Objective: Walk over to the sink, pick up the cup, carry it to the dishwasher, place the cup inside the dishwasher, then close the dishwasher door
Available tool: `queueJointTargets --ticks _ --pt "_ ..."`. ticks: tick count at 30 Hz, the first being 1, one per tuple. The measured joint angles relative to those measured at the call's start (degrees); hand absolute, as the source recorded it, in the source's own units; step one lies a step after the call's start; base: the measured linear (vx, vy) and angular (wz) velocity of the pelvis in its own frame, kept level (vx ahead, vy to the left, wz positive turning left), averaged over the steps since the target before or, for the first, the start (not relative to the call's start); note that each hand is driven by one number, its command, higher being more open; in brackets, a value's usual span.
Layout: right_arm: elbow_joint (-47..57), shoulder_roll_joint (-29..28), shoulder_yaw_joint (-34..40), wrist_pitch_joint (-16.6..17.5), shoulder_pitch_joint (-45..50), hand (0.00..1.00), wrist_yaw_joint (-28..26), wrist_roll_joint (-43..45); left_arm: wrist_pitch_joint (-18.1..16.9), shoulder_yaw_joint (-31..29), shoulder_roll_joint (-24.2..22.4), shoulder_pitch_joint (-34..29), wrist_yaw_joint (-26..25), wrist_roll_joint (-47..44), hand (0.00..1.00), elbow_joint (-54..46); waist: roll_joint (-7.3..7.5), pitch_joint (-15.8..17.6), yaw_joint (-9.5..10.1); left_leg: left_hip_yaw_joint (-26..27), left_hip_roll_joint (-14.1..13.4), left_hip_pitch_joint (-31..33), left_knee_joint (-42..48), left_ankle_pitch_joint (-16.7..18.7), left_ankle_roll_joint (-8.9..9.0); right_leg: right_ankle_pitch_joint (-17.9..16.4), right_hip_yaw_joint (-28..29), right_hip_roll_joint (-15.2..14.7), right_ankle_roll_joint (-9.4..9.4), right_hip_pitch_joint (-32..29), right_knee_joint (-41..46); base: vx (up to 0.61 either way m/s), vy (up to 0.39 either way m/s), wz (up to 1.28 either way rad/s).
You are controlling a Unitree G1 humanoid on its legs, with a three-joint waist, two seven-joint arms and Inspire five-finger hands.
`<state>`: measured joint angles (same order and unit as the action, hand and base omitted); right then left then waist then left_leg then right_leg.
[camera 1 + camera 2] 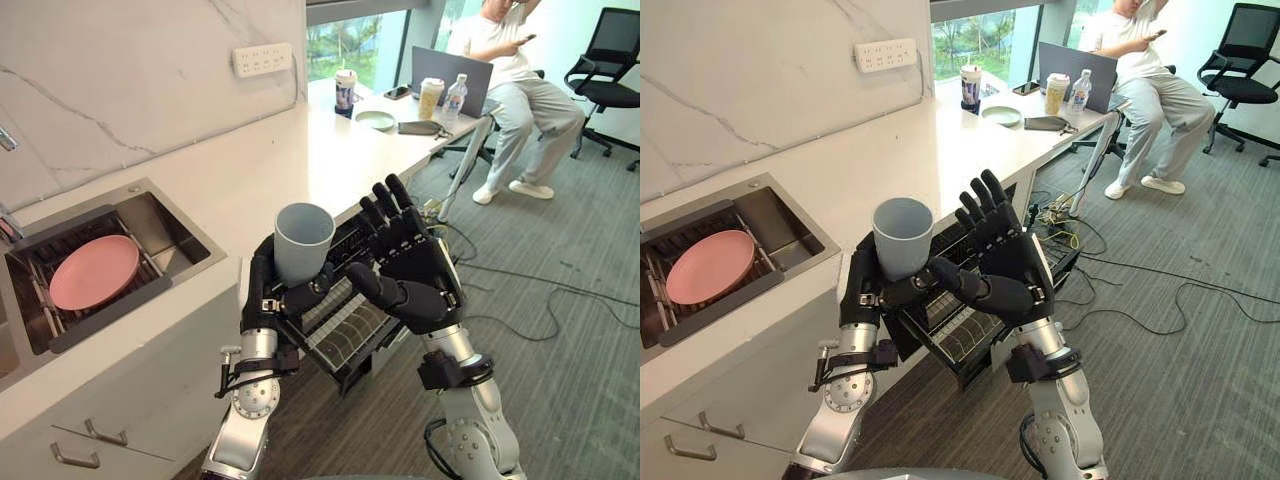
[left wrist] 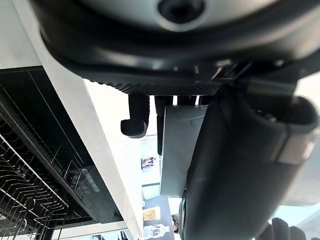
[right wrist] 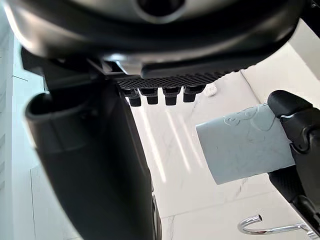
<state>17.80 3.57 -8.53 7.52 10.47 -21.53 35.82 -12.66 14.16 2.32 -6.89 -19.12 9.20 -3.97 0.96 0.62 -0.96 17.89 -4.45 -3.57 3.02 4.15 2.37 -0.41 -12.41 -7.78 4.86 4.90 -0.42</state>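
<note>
My gripper will find the grey cup (image 1: 303, 245) empty, and the cup should stay dry when I tip it sideways, because only the plain inside (image 1: 305, 225) can be seen through the cup's open rim.
My left hand (image 1: 268, 292) is shut on a pale grey-blue cup (image 1: 302, 241), held upright in the air in front of the counter edge. The same cup (image 3: 245, 145) shows in the right wrist view, gripped by my left hand's fingers. My right hand (image 1: 412, 268) is raised beside the cup with fingers straight and open, holding nothing. Below and between the hands is the open dishwasher (image 1: 345, 330) with its wire rack pulled out. The sink (image 1: 160, 225) lies to the left in the counter, with a pink plate (image 1: 94, 271) in it.
A white counter (image 1: 290, 160) runs back to a desk with a laptop (image 1: 452, 80), cups and a bottle. A person sits there on a chair. Cables lie on the grey carpet (image 1: 560, 300) to the right. Drawer handles (image 1: 75, 455) show at lower left.
</note>
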Motion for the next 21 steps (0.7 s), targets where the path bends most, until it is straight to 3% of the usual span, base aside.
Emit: queueJointTargets --ticks 7,21 --pt "-1.9 1.3 -1.1 -0.5 -1.0 1.0 3.0 -6.8 0.0 1.0 1.2 0.9 1.9 2.3 0.0 0.0 0.36 -0.2 -0.03 -0.1 0.8 0.2 -0.9 -0.9 -0.55 0.9 0.0 -0.4 0.13 -0.3 -0.6 -0.04 0.014 0.01" --pt "-3.4 3.2 -1.5 -1.1 -2.2 1.0 5.6 -7.9 -0.1 4.6 2.4 0.9 5.8 5.7 0.0 -0.9 0.7 -0.8 -0.16 -0.2 1.1 1.1 -1.8 -2.1 -0.72 1.2 0.0 -0.6 0.42 -1.6 -0.6 -0.02 -0.001 0.0"
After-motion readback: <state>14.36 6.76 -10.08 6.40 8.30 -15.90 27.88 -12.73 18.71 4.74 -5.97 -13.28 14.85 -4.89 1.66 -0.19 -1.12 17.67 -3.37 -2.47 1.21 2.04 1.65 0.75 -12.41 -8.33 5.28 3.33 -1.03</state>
